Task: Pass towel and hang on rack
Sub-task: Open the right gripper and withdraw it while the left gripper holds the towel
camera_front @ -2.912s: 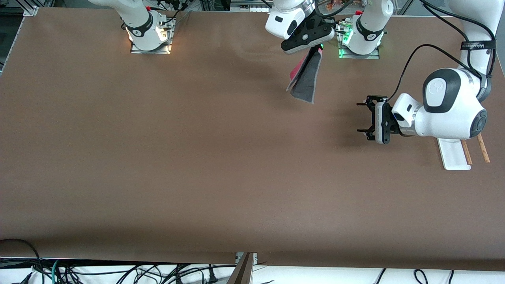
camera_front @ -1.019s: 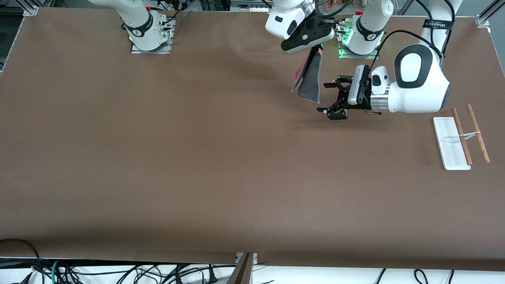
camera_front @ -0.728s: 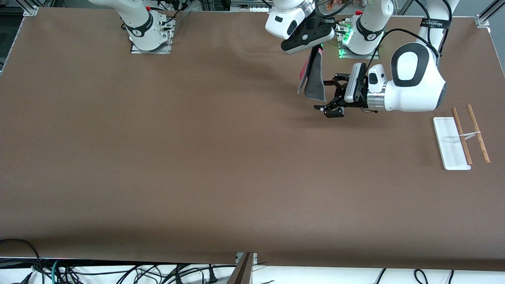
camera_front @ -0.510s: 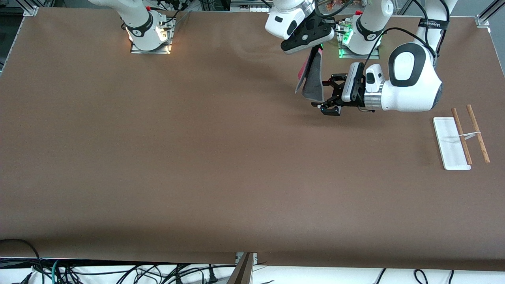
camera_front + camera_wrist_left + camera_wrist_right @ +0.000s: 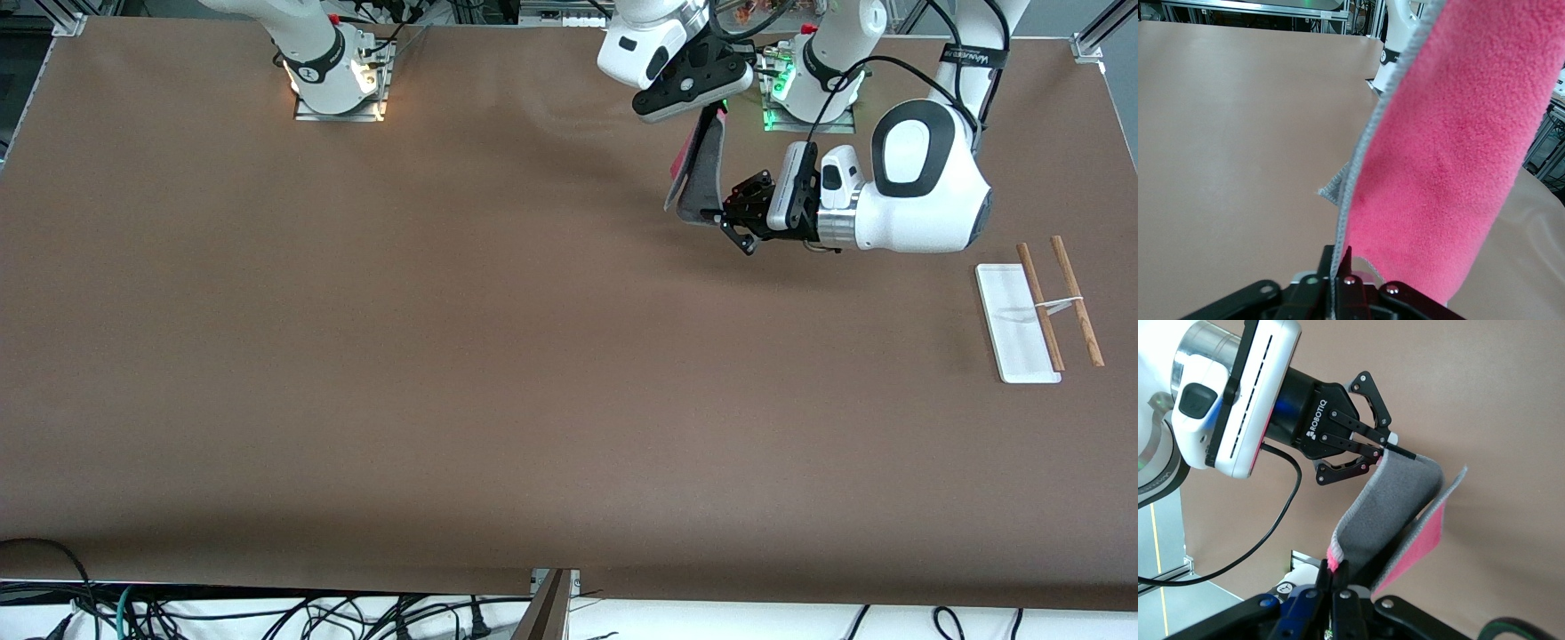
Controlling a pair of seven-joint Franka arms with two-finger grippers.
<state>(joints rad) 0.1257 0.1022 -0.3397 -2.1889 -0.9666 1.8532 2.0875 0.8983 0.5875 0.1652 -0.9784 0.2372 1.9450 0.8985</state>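
The towel's top end (image 5: 710,122) is still pinched in my right gripper, and the rack (image 5: 1038,309) stands beside my left arm, so my right gripper should first open and move away.
The towel (image 5: 702,178) hangs folded, dark grey side outward with pink showing at its edge, over the table near the left arm's base. My right gripper (image 5: 711,108) is shut on its top end; in the right wrist view my right gripper (image 5: 1338,565) pinches the towel (image 5: 1391,500). My left gripper (image 5: 716,216) is shut on the towel's lower edge, which also shows in the right wrist view (image 5: 1395,451). In the left wrist view my left gripper (image 5: 1340,250) clamps the pale grey edging of the towel (image 5: 1451,153). The rack (image 5: 1013,324) stands at the left arm's end of the table.
The rack's two wooden rods (image 5: 1038,307) and white crosspiece stand beside its white base, nearer the front camera than the grippers. The two arm bases (image 5: 336,80) stand along the table's edge farthest from the front camera. Cables hang below the near edge.
My left gripper has swung from beside the rack toward the hanging towel and shut on its lower edge. My right gripper has stayed in place, holding the towel's top.
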